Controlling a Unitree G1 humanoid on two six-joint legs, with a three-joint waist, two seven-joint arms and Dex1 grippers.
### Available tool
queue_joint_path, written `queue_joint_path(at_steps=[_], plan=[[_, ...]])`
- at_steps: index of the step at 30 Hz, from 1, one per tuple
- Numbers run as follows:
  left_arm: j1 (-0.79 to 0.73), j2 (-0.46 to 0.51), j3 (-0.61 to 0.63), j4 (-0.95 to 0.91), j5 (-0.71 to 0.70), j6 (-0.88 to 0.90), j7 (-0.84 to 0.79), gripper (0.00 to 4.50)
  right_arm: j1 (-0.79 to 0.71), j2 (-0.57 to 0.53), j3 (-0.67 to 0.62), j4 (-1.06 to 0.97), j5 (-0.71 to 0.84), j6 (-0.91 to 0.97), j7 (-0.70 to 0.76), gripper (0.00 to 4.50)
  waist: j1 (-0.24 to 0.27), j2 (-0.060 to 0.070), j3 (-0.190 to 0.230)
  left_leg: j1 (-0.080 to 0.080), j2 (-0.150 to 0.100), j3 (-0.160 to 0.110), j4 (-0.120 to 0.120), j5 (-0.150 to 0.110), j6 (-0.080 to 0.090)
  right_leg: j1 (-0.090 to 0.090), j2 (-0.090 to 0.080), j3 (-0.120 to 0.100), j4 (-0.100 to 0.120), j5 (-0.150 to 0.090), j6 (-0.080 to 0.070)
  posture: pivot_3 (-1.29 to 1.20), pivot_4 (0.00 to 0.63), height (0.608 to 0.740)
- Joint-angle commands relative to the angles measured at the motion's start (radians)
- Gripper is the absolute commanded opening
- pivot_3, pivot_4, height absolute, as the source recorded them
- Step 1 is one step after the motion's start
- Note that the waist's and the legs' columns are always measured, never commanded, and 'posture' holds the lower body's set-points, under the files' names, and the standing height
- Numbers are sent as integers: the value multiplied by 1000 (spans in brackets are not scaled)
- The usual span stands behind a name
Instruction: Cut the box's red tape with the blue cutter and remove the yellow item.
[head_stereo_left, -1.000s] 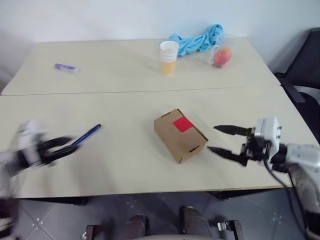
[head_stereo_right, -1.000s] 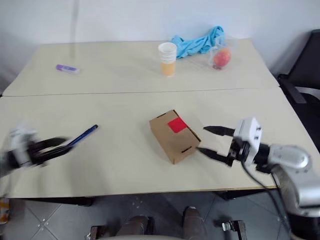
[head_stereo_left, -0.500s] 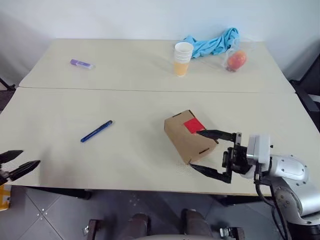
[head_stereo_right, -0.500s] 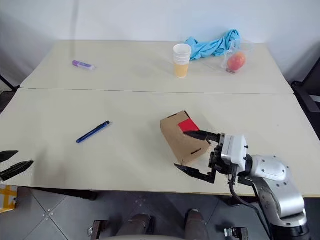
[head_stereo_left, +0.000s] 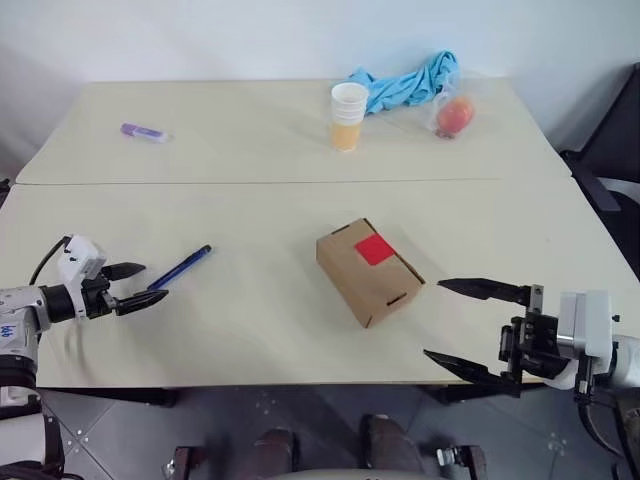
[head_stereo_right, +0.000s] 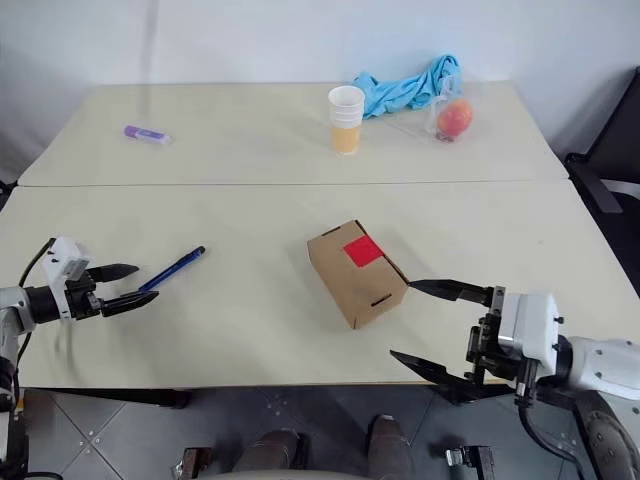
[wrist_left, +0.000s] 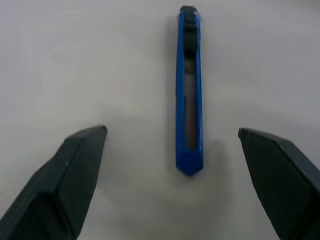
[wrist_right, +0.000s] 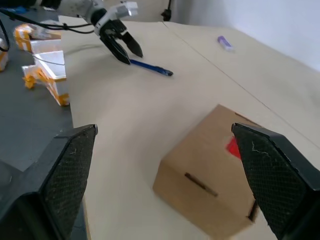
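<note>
I expect that when I lift the box's lid (head_stereo_left: 364, 282), it will swing open from a long edge of the box, because the red tape (head_stereo_left: 375, 249) goes over that edge.
The brown box (head_stereo_left: 368, 270) lies closed mid-table with the red tape (head_stereo_left: 373, 249) in a square patch on its top. Left of it lies the blue cutter (head_stereo_left: 180, 268), slim and flat on the table. My left gripper (head_stereo_left: 155, 281) is open just short of the cutter's near end; its wrist view has the cutter (wrist_left: 189, 90) lying lengthwise between the spread fingers, untouched. My right gripper (head_stereo_left: 433, 318) is open and empty at the table's front edge, right of the box and apart from it, facing the box (wrist_right: 215, 175). Yellow items are in view off the table's edge.
At the back stand a stack of white paper cups, orange on the outside lower down, a blue cloth (head_stereo_left: 405, 80) and a fruit in clear plastic (head_stereo_left: 450, 115). A purple marker (head_stereo_left: 143, 132) lies back left. A black chair (head_stereo_left: 610, 130) is at the right.
My left gripper has come in from the table's left edge to the cutter's near end. My right gripper has drawn back from the box toward the front edge.
</note>
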Motion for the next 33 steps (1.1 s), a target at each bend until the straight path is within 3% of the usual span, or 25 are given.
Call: queue_joint_path(at_steps=[1,5,8,20,25,28,33], plan=[[-9,-21,-29,63,38,-17,-4,4471,-8,17,-63,0,16,-24,-45,4500,3,1,-1,0,0,0,0,0,0,0,0,0,0,0,0,0,150,740],[-14,-50,-45,76,38,-14,-23,4471,10,31,-84,26,20,-28,-47,4500,8,4,-3,1,-1,0,0,0,0,1,-1,0,0,0,0,0,150,740],[-10,-63,-53,72,41,-10,-31,3890,31,34,-63,19,12,-32,-33,4500,10,6,-3,1,-1,0,0,0,0,1,-1,1,1,0,0,0,150,740],[12,-111,-51,56,33,-69,-29,503,-5,37,-15,20,-13,-38,-55,4500,19,10,-6,12,-1,1,-2,-1,2,11,-1,1,-2,0,0,0,150,740],[8,-138,-28,-96,-31,-81,-86,503,-33,18,-6,-6,27,11,-79,4500,29,9,-5,13,-1,0,-1,-2,4,14,-1,1,-5,0,1,0,150,740],[64,-122,-84,-379,-22,-156,-146,503,-41,-72,41,-76,115,146,-73,4500,26,8,-4,11,0,0,-1,-2,4,14,-2,1,-6,1,1,0,150,740],[155,-104,-170,-702,5,-96,-134,503,-67,-157,172,-151,151,285,-108,4500,23,8,-4,10,1,-2,-2,-3,3,13,-1,-1,-9,1,1,0,150,740]])
